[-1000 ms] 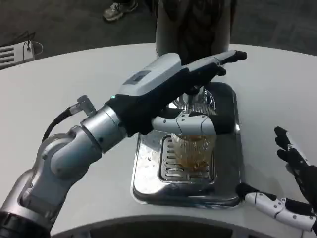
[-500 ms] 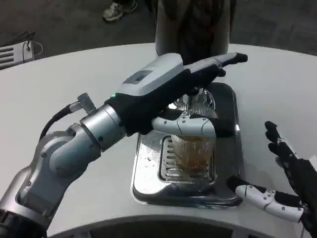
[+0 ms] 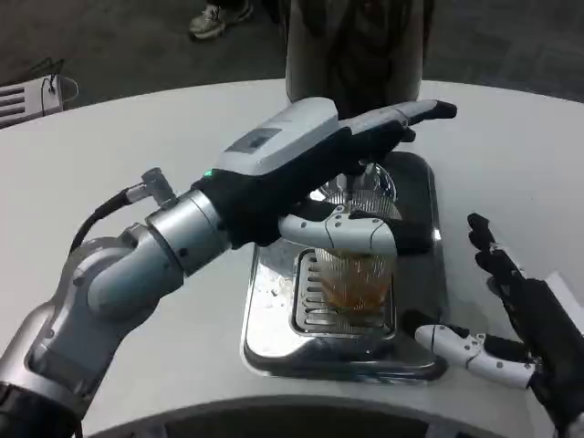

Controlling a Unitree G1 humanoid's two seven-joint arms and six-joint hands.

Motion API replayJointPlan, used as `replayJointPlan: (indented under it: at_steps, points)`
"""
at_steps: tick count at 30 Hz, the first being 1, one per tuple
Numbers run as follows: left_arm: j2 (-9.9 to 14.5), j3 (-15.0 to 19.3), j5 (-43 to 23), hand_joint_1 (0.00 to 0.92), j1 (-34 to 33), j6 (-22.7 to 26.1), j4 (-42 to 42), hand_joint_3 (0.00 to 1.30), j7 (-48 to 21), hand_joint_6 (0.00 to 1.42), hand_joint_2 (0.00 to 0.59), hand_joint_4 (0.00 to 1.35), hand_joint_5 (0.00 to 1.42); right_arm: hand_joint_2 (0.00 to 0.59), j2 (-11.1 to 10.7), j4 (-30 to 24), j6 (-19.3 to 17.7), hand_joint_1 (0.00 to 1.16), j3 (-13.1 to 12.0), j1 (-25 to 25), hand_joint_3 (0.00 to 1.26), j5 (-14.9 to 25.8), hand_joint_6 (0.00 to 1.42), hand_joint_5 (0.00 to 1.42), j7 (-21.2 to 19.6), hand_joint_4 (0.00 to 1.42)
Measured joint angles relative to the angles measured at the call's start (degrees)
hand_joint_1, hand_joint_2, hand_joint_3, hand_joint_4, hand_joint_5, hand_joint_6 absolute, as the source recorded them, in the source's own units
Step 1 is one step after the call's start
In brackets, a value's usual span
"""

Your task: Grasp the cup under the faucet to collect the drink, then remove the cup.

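Observation:
I expect the amber drink (image 3: 356,293) to stay inside when I lift the cup off the grate, because the cup has clear space (image 3: 359,264) above the drink.
A clear ribbed cup (image 3: 353,278) with amber drink in its lower part stands on the slotted grate of a shiny metal drip tray (image 3: 274,319). Above it is the faucet (image 3: 363,182) of a dark dispenser (image 3: 354,46). My left hand (image 3: 315,151) reaches over the cup, its upper fingers stretched out toward the faucet and its thumb lying across the cup's rim; whether it grips the cup I cannot tell. My right hand (image 3: 516,333) is open with fingers spread, just right of the tray's front corner, apart from the cup.
The round white table (image 3: 137,137) carries the tray in its middle. A person's shoe (image 3: 217,16) shows on the dark floor beyond the table. A white object (image 3: 27,99) lies at the far left.
My right hand has moved left and forward toward the tray's front right corner. The left hand and the cup have stayed in place.

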Motion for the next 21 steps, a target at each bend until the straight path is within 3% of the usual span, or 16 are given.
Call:
replayJointPlan:
  at_steps: [21]
  points:
    - [1.33,-0.28,0.01,0.000,-0.10,0.35,-0.89,0.13,-0.36,0.26,0.004,0.10,0.19,0.216,0.02,4.96,-0.77,0.75,1.86,-5.43,0.00,1.57,0.00,0.00,-1.53,0.00]
